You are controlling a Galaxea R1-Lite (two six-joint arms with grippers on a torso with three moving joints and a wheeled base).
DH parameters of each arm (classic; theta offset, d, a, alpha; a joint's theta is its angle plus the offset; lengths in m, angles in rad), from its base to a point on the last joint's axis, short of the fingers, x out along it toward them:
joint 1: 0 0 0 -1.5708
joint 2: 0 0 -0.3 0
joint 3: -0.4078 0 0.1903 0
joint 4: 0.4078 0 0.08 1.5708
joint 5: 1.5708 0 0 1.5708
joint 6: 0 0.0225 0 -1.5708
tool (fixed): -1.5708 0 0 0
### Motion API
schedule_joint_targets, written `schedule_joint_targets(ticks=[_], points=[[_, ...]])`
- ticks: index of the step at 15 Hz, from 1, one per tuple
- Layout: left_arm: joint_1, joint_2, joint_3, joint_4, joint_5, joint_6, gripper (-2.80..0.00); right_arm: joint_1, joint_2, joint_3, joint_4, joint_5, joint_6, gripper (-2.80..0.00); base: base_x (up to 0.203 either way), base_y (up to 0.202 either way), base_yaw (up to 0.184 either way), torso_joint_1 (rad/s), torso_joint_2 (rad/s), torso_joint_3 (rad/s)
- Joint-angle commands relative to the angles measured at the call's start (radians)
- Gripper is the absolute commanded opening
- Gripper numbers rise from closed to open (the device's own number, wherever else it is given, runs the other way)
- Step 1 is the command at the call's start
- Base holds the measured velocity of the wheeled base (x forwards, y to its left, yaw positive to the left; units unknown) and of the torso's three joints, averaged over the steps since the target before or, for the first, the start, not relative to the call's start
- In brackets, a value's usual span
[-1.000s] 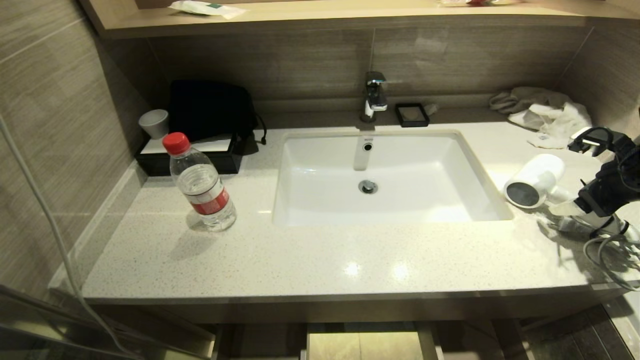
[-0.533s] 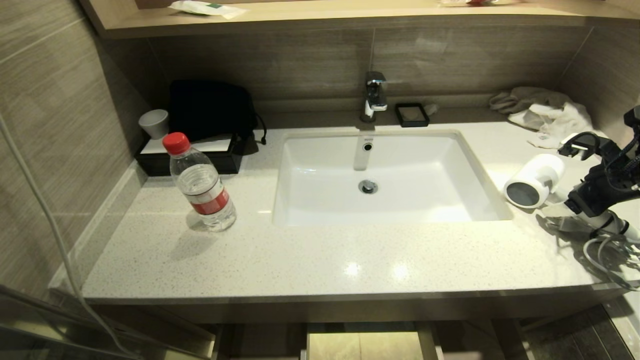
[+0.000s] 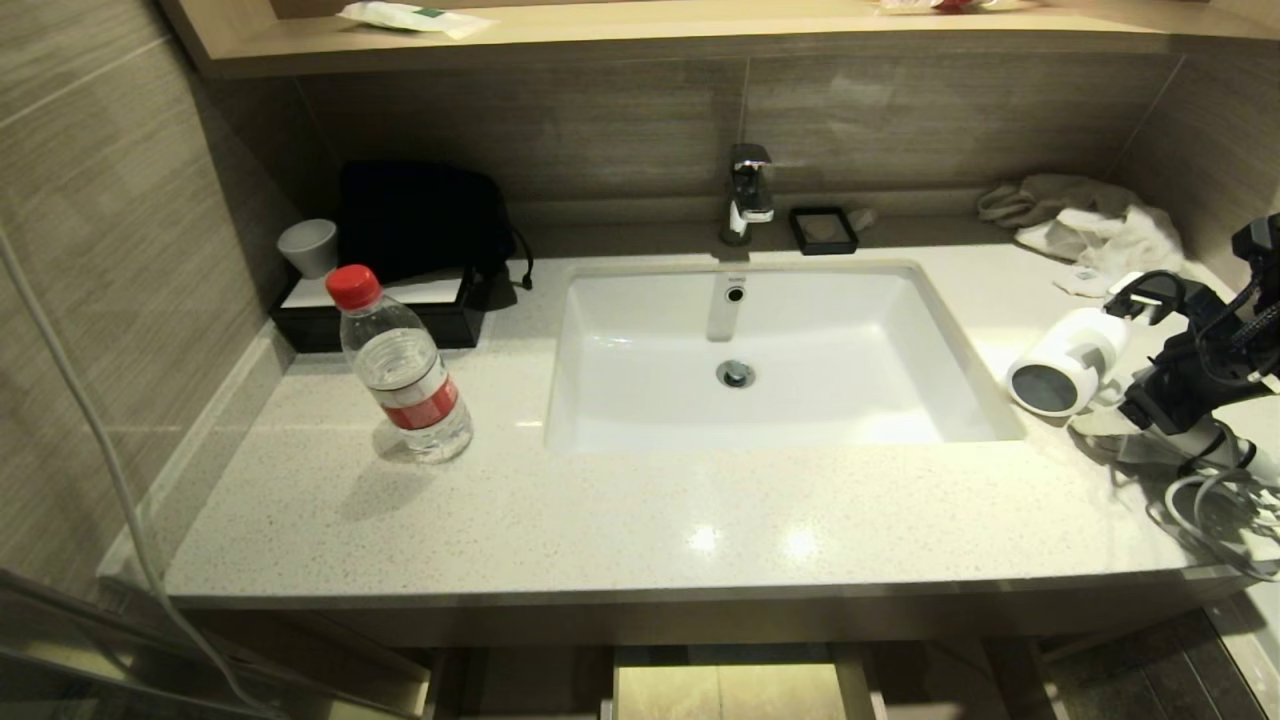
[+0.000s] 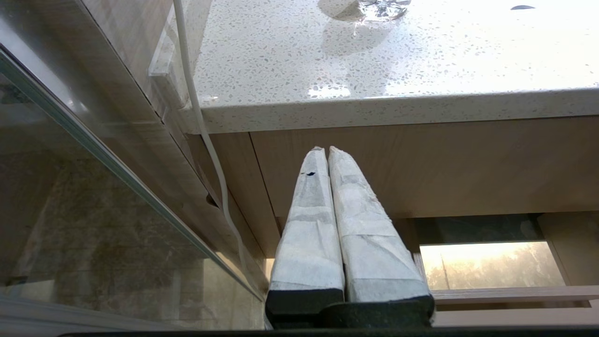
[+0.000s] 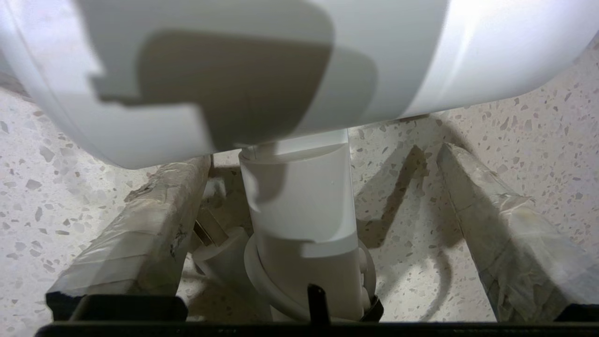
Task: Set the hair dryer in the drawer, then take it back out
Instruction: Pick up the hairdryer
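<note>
The coiled cord [image 3: 1203, 494] is held against the hair dryer's handle by black ties [image 3: 1203, 450], so it will stay bundled and come along when I carry the hair dryer.
The white hair dryer [image 3: 1068, 362] lies on the counter just right of the sink, its dark grey round end facing the basin. Its coiled cord [image 3: 1212, 505] trails toward the front right corner. My right gripper [image 3: 1122, 350] reaches in from the right, open, with one finger on each side of the straight handle [image 5: 299, 201] just below the barrel [image 5: 281, 61]. Neither pad presses on it. The cord's plug [image 5: 220, 255] lies beside the handle. My left gripper [image 4: 326, 150] is parked shut below the counter edge, in front of a light wood-grain front [image 4: 444, 164]. I cannot tell if this is the drawer.
A red-capped water bottle [image 3: 400, 370] stands on the counter [image 3: 640, 520] left of the sink [image 3: 600, 400]. A black bag [image 3: 420, 220], a grey cup [image 3: 308, 245] and a black tray [image 3: 370, 320] sit at the back left. Crumpled cloths [image 3: 1090, 230] lie at the back right. A tap [image 3: 748, 190] rises behind the basin.
My right gripper has come down to the counter around the dryer's handle, staying open. The hair dryer and everything else on the counter have kept still.
</note>
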Motion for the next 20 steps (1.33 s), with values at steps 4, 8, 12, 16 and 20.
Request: schedule_joint_targets(ticks=[4,8,12,16,20], points=[[0.000,0.000,0.000,0.000,0.000,0.000,-2.80,0.000,0.018,-0.004,0.003,0.002,-0.013,0.00,0.000,0.000,0.000,0.000,0.00,0.000],[0.000,0.000,0.000,0.000,0.000,0.000,-2.80,-0.005,0.014,-0.005,0.005,0.010,-0.017,-2.80,0.000,0.000,0.000,0.000,0.00,0.000],[0.000,0.000,0.000,0.000,0.000,0.000,-2.80,-0.008,0.002,-0.005,0.005,0.010,-0.018,-2.80,0.000,0.000,0.000,0.000,0.00,0.000],[0.000,0.000,0.000,0.000,0.000,0.000,-2.80,-0.008,-0.035,0.003,0.005,0.011,-0.018,-2.80,0.000,0.000,0.000,0.000,0.00,0.000],[0.000,0.000,0.000,0.000,0.000,0.000,-2.80,-0.012,-0.086,0.013,0.019,0.010,-0.019,-2.80,0.000,0.000,0.000,0.000,0.00,0.000]])
